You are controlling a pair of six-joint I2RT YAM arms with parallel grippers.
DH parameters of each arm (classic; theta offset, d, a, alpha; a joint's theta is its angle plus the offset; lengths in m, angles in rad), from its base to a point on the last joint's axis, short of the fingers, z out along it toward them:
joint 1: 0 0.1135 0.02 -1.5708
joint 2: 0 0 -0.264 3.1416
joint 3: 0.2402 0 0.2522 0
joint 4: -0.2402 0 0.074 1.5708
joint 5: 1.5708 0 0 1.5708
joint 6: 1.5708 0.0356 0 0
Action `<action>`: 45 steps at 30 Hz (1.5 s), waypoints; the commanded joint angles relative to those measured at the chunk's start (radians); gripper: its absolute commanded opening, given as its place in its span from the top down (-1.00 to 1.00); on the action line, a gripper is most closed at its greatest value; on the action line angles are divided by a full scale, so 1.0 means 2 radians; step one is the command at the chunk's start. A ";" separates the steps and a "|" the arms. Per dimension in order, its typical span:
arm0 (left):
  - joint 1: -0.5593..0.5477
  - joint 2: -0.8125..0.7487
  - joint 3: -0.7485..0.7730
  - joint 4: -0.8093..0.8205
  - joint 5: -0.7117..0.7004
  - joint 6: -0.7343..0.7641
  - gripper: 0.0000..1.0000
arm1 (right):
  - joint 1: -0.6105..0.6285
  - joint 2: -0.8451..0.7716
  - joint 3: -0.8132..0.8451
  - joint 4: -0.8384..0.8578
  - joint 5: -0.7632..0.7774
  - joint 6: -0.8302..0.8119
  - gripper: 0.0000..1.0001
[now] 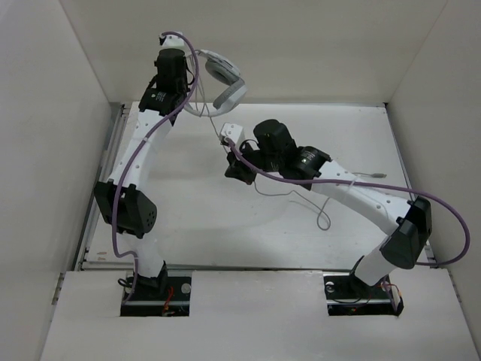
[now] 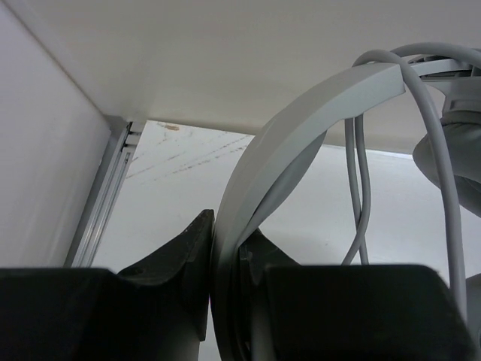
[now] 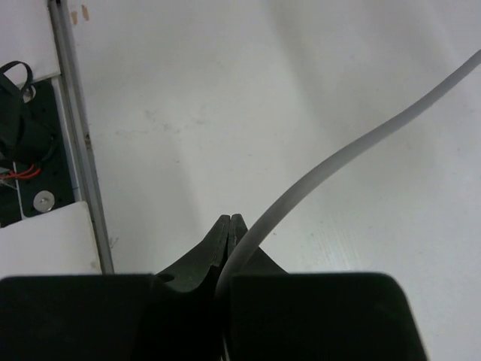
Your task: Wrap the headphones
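I should move the headphones toward the middle with my left gripper for the cable's next loop, because the cable is stretched straight between the headphones and my right gripper.
The headphones hang in the air near the back wall, both earcups up and the headband curving down to the left. My left gripper is shut on the grey headband, which passes between the fingers. The thin grey cable runs in loops over the headband beside an earcup. My right gripper is over the middle of the table, shut on the cable. The rest of the cable trails on the table to the plug.
White walls enclose the table on three sides, with the back wall right behind the headphones. A metal rail runs along the left edge. Purple arm cables loop round both arms.
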 commanded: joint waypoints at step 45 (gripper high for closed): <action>-0.040 -0.038 -0.052 0.060 0.018 -0.024 1.00 | 0.061 0.024 0.154 -0.077 0.129 -0.209 1.00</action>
